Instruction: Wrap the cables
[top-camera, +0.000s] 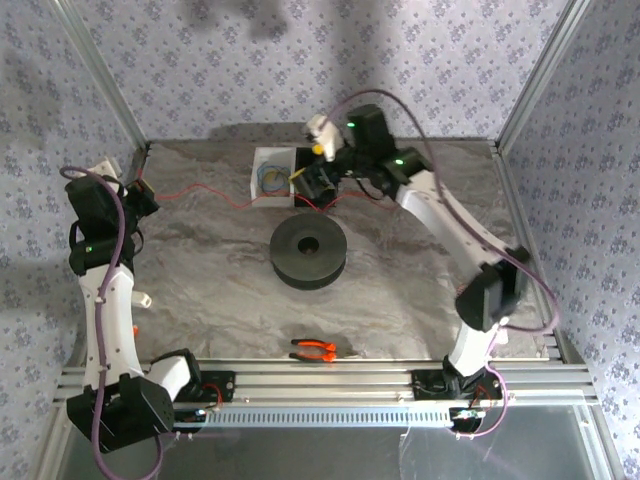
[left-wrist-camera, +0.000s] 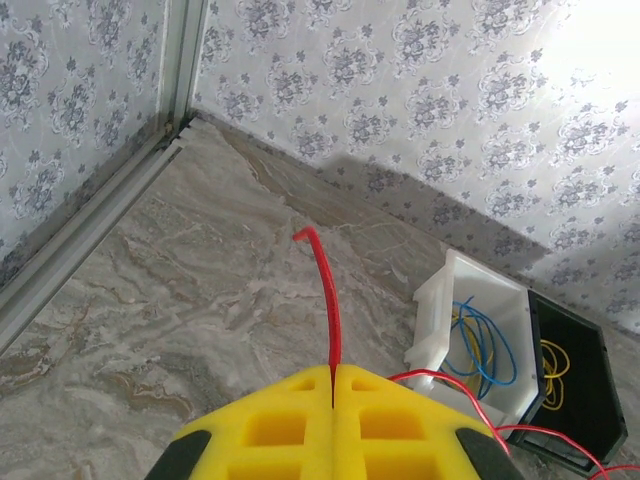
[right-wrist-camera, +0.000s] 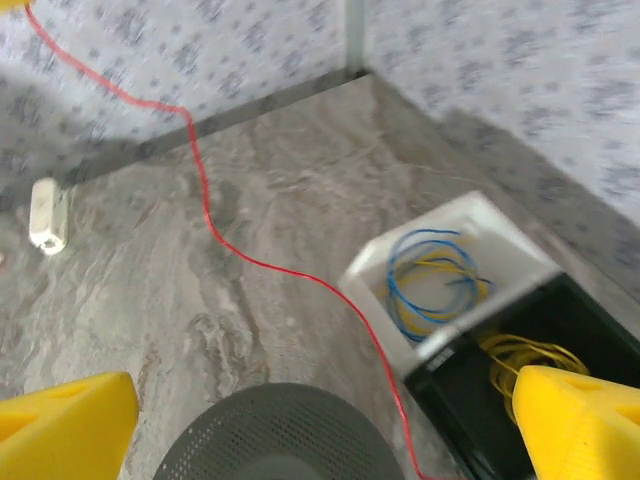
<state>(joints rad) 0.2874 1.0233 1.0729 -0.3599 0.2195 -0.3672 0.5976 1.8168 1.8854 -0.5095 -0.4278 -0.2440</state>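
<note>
The red cable is lying free (top-camera: 200, 186) between my left gripper and the white bin, so my right gripper keeps moving toward that stretch and closes around it.
The cable (top-camera: 205, 192) is a thin red wire lying across the back of the table from the left side toward the bins. My left gripper (top-camera: 143, 196) is shut on one end of it. In the left wrist view the yellow pads (left-wrist-camera: 280, 425) meet with the red cable (left-wrist-camera: 326, 290) pinched between them, and a short end sticks up past the tips. My right gripper (top-camera: 305, 181) hovers over the bins at the back. Its jaws (right-wrist-camera: 320, 430) stand wide open with nothing between them, above the red cable (right-wrist-camera: 205, 215), which runs on beside the black spool (right-wrist-camera: 270, 435).
The black spool (top-camera: 308, 251) stands mid-table. A white bin (top-camera: 265, 160) with blue and yellow wire loops sits at the back, a black bin (right-wrist-camera: 460, 400) with yellow loops next to it. Orange-handled pliers (top-camera: 313, 349) lie near the front rail. Metal frame posts edge the table.
</note>
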